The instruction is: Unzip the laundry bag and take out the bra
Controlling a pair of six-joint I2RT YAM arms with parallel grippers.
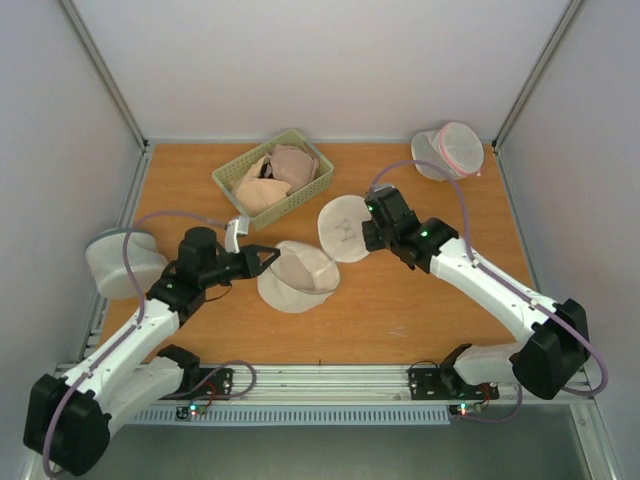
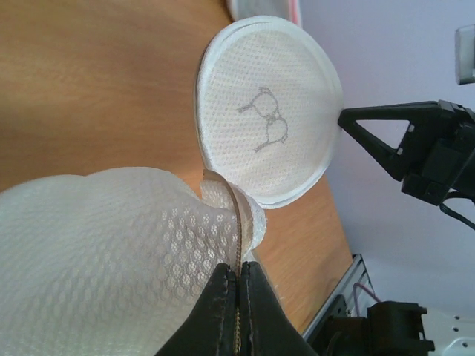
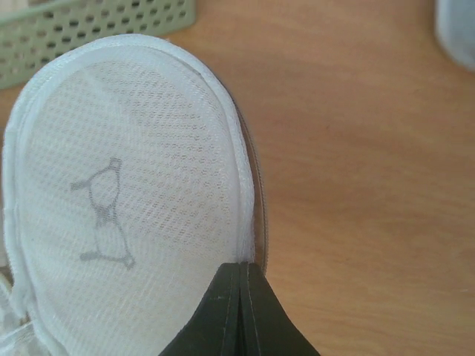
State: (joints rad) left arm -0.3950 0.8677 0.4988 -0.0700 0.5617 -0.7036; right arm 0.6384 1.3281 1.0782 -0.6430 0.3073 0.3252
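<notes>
The robot's right gripper should fold the laundry bag's lid back over the brown zip edge, because the laundry bag's lower half lies open and empty and the lid is spread away.
The laundry bag lies open like a clamshell at mid-table. Its round white lid, printed with a grey bra outline, stands raised toward the right. The domed lower half rests on the wood. My left gripper is shut on the brown zip edge of the lower half. My right gripper is shut on the lid's rim, and one of its fingertips shows at the lid's far side. The bra is hidden inside, only a beige tint through the mesh.
A green basket holding beige bras sits at the back, left of centre. A white mesh bag with a pink zip stands at the back right. A greyish-white mesh bag lies at the left edge.
</notes>
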